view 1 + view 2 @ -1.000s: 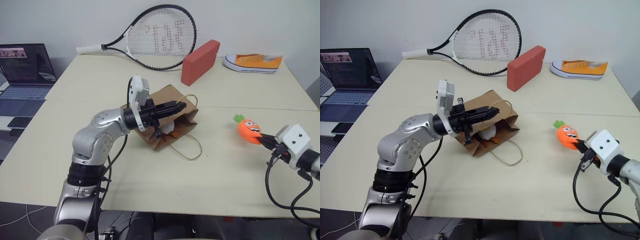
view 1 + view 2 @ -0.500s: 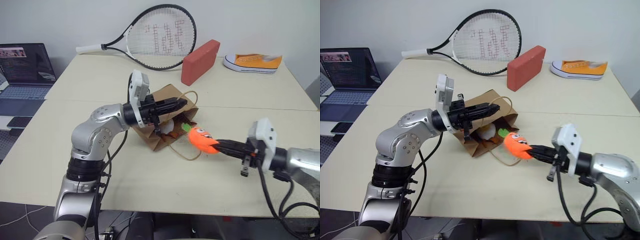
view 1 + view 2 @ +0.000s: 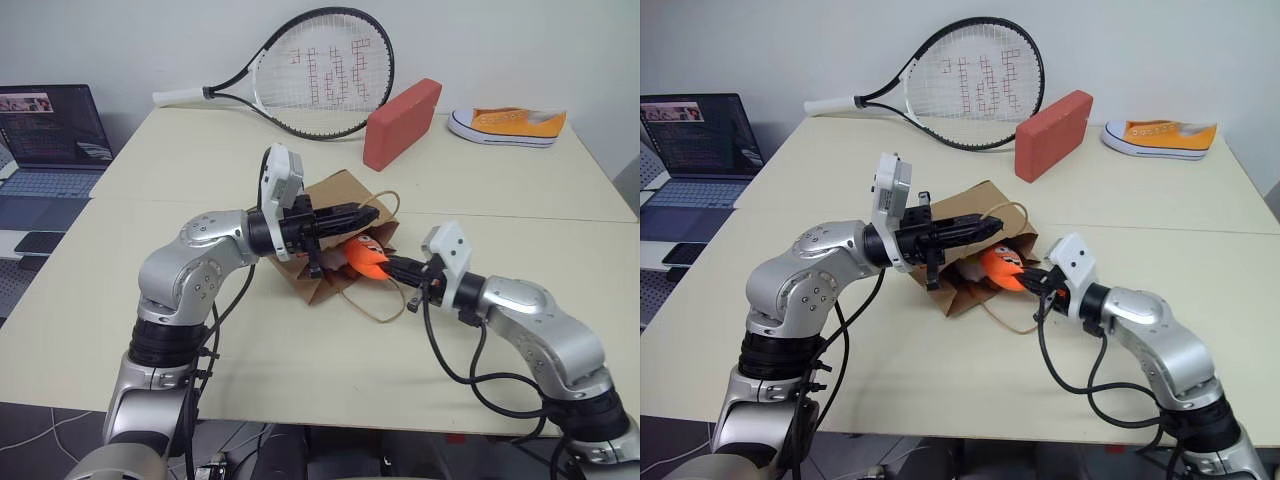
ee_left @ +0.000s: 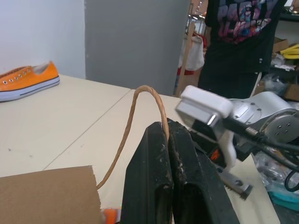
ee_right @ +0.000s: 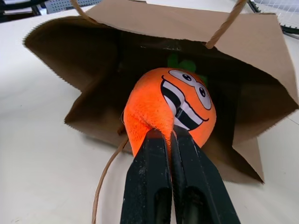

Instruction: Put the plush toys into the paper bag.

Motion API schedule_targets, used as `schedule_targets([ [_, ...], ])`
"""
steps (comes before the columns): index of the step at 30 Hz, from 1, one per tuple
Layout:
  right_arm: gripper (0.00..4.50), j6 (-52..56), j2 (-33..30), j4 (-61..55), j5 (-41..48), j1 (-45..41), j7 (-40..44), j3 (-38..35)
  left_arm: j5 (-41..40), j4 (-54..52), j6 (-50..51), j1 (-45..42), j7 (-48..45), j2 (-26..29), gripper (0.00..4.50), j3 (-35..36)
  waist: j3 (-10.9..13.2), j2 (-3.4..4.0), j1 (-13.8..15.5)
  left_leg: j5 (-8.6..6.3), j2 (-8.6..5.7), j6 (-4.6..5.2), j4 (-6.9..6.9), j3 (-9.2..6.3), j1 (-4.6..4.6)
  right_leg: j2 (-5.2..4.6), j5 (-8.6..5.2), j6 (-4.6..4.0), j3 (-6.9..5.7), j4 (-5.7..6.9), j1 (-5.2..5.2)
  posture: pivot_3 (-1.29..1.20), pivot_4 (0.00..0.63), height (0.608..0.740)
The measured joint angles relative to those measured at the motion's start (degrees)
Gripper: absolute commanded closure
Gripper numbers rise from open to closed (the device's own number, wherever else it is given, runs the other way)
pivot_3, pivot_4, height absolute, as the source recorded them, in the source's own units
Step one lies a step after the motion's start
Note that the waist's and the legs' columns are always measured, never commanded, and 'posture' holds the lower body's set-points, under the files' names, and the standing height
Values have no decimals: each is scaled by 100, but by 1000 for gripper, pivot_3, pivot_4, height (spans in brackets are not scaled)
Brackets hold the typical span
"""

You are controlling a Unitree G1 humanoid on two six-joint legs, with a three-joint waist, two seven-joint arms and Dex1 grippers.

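Observation:
My right gripper should keep pushing the carrot in until all of it is inside, as the carrot's green top (image 5: 181, 63) points into the bag's wide opening (image 5: 225, 86).
The brown paper bag (image 3: 330, 200) lies on its side in the middle of the table, its mouth facing my right arm. My left gripper (image 3: 370, 211) is shut on the bag's upper loop handle (image 4: 138, 100) and holds the mouth up and open. The orange carrot plush toy (image 5: 174, 106), with its smiling face and green top, sits in the bag's mouth, partly inside. My right gripper (image 5: 169, 134) is shut on the carrot's near end and points into the bag. The bag's other handle (image 3: 384, 306) lies loose on the table.
A tennis racket (image 3: 322, 74), a red block (image 3: 401, 122) and an orange-and-white sneaker (image 3: 506, 124) lie along the far side of the table. A laptop (image 3: 46, 150) stands on a side desk to the left. A person in a dark T-shirt (image 4: 243, 42) stands beyond the table.
My right gripper has carried the carrot from the right side of the table leftward into the bag's mouth. The left gripper has kept its hold on the handle.

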Motion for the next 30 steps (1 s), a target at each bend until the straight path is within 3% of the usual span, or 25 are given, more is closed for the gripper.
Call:
schedule_targets([
  [22,4475,-741,1864,1976,-1734,-737,-1520,413,-121,-206,178,115,-102,13,4500,-6,0,2,-18,1,0,-1,-3,0,1,2,1,-1,2,4,-5,0,150,740],
  [25,3768,-735,1943,2001,-1780,-736,-1558,367,-120,-214,179,117,-101,13,4500,-5,0,2,-18,1,0,-2,-3,0,1,2,1,0,2,4,-5,0,150,740],
  [30,2048,-602,1897,1846,-1775,-680,-1517,307,-115,-209,174,116,-80,12,4500,-3,1,2,-18,1,1,-2,-3,0,0,2,1,-1,1,4,-6,0,150,740],
])
